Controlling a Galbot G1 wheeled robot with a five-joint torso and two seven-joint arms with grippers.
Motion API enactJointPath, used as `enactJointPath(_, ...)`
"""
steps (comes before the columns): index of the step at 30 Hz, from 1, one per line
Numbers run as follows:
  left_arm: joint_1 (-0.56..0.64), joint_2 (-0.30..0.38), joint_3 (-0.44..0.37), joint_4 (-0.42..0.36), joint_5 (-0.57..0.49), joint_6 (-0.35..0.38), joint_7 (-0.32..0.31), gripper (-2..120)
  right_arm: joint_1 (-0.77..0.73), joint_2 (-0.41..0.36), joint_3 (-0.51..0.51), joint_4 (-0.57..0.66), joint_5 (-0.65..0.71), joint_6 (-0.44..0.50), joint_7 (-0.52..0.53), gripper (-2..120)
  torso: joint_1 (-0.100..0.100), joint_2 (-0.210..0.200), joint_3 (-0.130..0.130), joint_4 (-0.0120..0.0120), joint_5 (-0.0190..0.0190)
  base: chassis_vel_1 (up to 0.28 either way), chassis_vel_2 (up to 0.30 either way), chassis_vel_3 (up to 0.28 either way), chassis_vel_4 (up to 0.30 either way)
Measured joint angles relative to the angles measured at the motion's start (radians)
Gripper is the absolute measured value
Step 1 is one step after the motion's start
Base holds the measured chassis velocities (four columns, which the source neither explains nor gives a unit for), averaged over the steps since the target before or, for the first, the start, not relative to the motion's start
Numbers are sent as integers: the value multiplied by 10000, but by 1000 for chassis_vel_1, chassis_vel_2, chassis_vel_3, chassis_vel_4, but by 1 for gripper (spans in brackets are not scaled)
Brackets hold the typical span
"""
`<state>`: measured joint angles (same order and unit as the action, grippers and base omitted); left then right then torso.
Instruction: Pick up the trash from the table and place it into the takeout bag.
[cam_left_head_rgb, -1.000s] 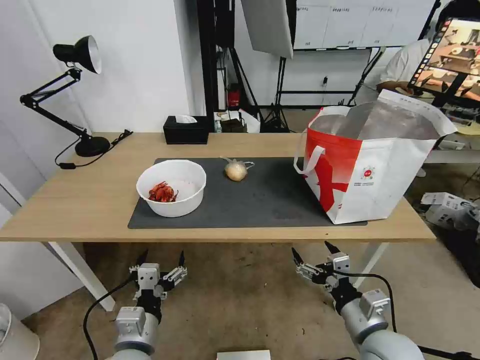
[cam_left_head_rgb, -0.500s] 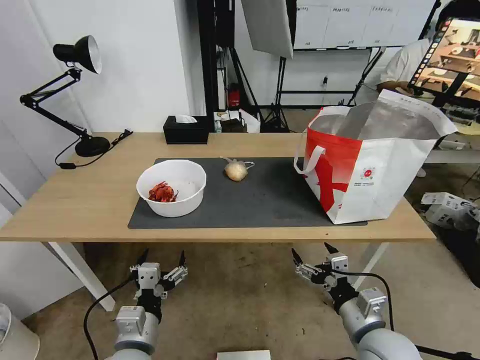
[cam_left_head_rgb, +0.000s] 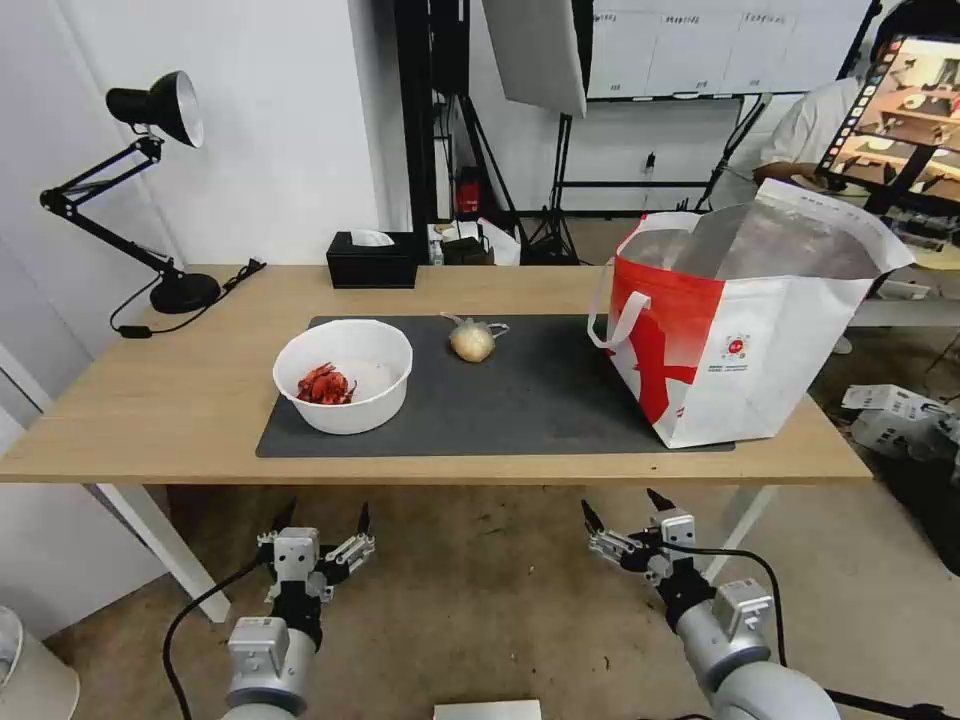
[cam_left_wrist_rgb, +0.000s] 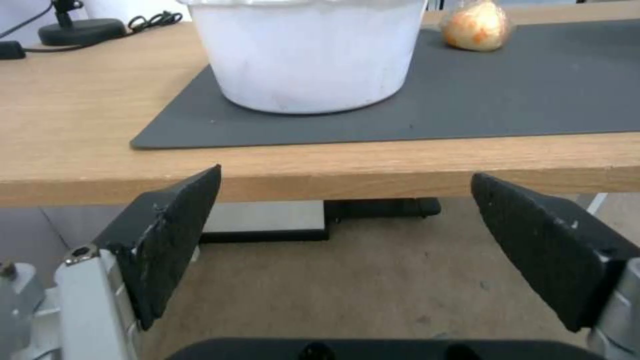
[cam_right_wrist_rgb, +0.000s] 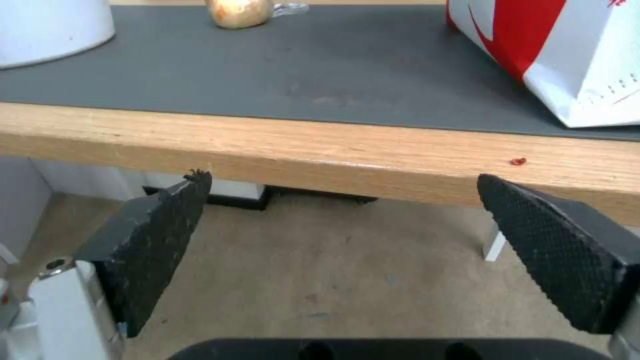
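The clear bag's ends (cam_left_head_rgb: 498, 328) are tied in knots. So the yellowish lump (cam_left_head_rgb: 473, 344) will bulge out past my right gripper's fingers when I lift it, but it will stay inside.
On the table (cam_left_head_rgb: 160, 400) lies a dark grey mat (cam_left_head_rgb: 530, 400). At the mat's left end stands a white round bowl (cam_left_head_rgb: 343, 375) holding red crayfish shells (cam_left_head_rgb: 325, 385). A knotted clear bag with a yellowish lump (cam_left_head_rgb: 472, 340) lies at the mat's far middle. The red-and-white takeout bag (cam_left_head_rgb: 740, 340) stands open at the right end, its foil lining showing. Both grippers hang below the table's near edge. My left gripper (cam_left_head_rgb: 322, 515) is open in front of the bowl (cam_left_wrist_rgb: 307, 50). My right gripper (cam_left_head_rgb: 622, 503) is open, in front of the takeout bag's (cam_right_wrist_rgb: 567, 50) left corner.
A black desk lamp (cam_left_head_rgb: 165, 110) stands at the table's far left, its cable trailing on the wood. A black tissue box (cam_left_head_rgb: 372, 260) sits at the far edge. White table legs (cam_left_head_rgb: 150, 530) slant down beneath. Boxes (cam_left_head_rgb: 890, 415) lie on the floor to the right.
The right arm has shifted very slightly; the left arm and the things on the table have not moved.
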<state>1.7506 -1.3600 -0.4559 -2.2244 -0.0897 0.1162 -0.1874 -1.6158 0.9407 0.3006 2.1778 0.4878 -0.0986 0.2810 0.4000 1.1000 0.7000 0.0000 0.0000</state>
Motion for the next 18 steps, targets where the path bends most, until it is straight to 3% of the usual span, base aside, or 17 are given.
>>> enactJointPath(7,-19,-41,35,-2,21,-6,0,100,329,-199,-216,229,459,-292,-24,100,0,0,-1,-2,0,0,0,0,0)
enactJointPath(16,-444,142,285,136,-7,137,-2,100,3495,-1431,-1021,-88,2480,-593,-887,100,1,-1,2,6,2,0,0,0,0)
enactJointPath(18,-725,313,436,212,-125,279,5,100,4225,-1651,-1121,-394,2901,-474,-1225,100,2,-1,1,-4,-1,0,0,0,0)
